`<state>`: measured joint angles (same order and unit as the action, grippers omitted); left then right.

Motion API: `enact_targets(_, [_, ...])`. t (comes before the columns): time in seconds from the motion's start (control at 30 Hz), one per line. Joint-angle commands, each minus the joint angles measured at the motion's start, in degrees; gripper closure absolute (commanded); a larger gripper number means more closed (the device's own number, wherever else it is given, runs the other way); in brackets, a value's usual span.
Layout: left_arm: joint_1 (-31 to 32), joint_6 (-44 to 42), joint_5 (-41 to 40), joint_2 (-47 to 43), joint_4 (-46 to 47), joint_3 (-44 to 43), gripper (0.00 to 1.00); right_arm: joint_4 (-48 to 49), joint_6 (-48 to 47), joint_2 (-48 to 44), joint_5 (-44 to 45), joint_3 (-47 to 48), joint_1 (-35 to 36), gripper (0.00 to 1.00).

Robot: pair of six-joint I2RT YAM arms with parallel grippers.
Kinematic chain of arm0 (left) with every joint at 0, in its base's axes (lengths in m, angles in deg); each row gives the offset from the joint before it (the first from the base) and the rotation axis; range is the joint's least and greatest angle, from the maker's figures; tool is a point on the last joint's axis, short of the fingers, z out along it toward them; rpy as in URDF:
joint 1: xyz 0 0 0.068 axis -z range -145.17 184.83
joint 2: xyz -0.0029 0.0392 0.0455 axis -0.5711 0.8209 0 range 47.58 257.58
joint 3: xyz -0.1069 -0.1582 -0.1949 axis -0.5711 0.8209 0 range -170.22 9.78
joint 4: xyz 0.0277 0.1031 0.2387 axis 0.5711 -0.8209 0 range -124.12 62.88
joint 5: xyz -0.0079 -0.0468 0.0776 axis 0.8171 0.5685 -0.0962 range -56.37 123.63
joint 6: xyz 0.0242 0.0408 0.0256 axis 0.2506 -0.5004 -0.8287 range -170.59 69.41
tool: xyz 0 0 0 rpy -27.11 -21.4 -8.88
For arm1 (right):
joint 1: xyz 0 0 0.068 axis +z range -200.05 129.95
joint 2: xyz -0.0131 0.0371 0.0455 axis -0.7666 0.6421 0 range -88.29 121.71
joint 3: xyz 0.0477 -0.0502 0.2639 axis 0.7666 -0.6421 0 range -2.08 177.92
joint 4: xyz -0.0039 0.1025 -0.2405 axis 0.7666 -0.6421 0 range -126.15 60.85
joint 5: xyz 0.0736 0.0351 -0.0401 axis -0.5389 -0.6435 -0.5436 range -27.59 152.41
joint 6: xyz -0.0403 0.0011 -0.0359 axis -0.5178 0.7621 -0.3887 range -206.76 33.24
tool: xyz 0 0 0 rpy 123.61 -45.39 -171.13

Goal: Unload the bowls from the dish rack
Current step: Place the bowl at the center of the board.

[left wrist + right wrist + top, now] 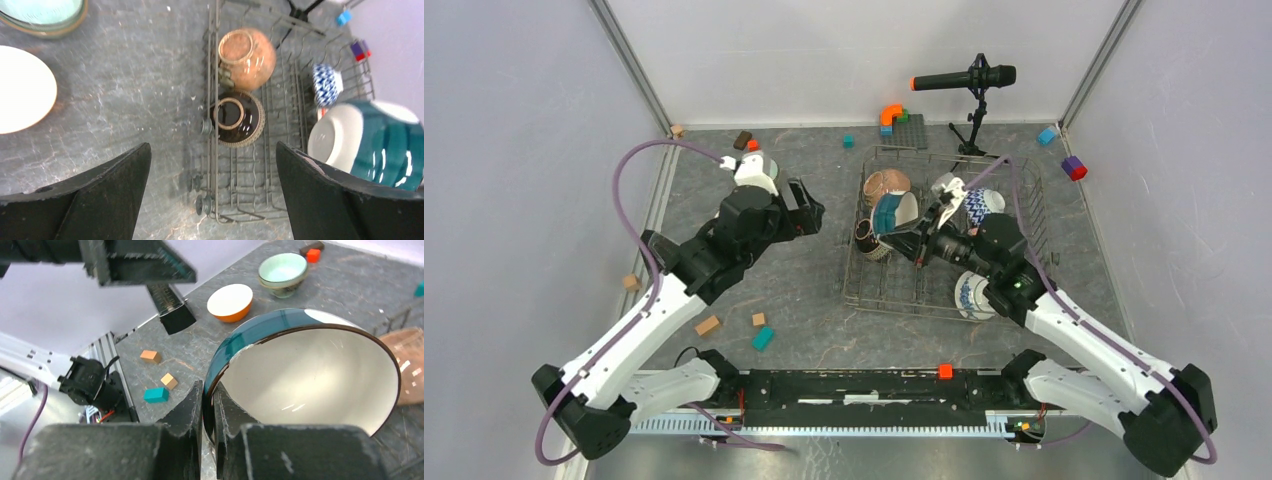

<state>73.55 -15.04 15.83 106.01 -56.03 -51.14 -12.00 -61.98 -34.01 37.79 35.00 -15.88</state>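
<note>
My right gripper should pass the teal bowl to my left gripper at the rack's near corner, because the teal bowl hangs over the rack, away from the orange bowl.
The grey wire dish rack sits right of centre. My right gripper is shut on the rim of a teal bowl with a white inside, held tilted over the rack's left part. In the rack are a brown speckled bowl, a dark striped bowl and a blue-white zigzag bowl. My left gripper hangs open left of the rack, holding nothing. An orange bowl and a pale green bowl stand on the table at the far left.
A patterned blue-white bowl leans at the rack's near right corner. A microphone on a stand and a grey studded plate stand behind the rack. Toy blocks lie about: teal, wooden, purple-red.
</note>
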Motion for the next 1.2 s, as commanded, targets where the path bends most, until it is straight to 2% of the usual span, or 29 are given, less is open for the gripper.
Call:
enact_targets(0.0, [0.1,-1.6,-8.2,-4.8,4.3,-1.9,0.0,-6.6,-14.4,-0.2,8.9,8.4,7.6,1.0])
enact_targets(0.13, [0.1,-2.4,-10.7,-10.7,13.2,2.2,0.0,-14.2,-26.5,1.7,17.5,13.1,15.4,1.0])
enact_targets(0.27, [0.1,-8.9,-6.1,-15.4,23.5,7.2,0.0,-19.9,-36.5,1.7,26.5,14.0,23.5,1.0])
enact_targets(0.4, [0.1,-14.3,-1.7,-17.4,27.1,10.6,0.0,-20.5,-47.2,-0.6,36.4,10.0,34.2,1.0])
enact_targets(0.53, [0.2,-16.2,10.9,-17.2,24.1,10.9,0.0,-25.1,-50.3,-0.1,42.8,8.3,40.4,1.0])
enact_targets(0.63, [0.2,-16.0,13.2,-16.3,19.6,11.1,0.0,-28.6,-51.4,1.2,48.7,7.3,44.7,1.0])
enact_targets(0.83, [0.3,-14.8,17.5,-18.2,17.7,14.4,0.0,-34.6,-52.7,6.1,57.5,7.3,51.5,1.0])
enact_targets(0.97, [0.9,-16.3,23.8,-14.2,9.7,10.5,0.0,-36.8,-53.4,8.9,59.0,8.2,53.9,1.0])
enact_targets(1.03, [3.7,-18.8,22.3,-11.2,4.0,7.4,0.0,-37.8,-53.7,10.2,59.1,8.8,54.7,1.0])
enact_targets(1.17, [15.4,-24.6,7.8,-7.6,-2.7,3.5,0.0,-39.7,-54.6,12.7,59.0,9.9,56.2,1.0])
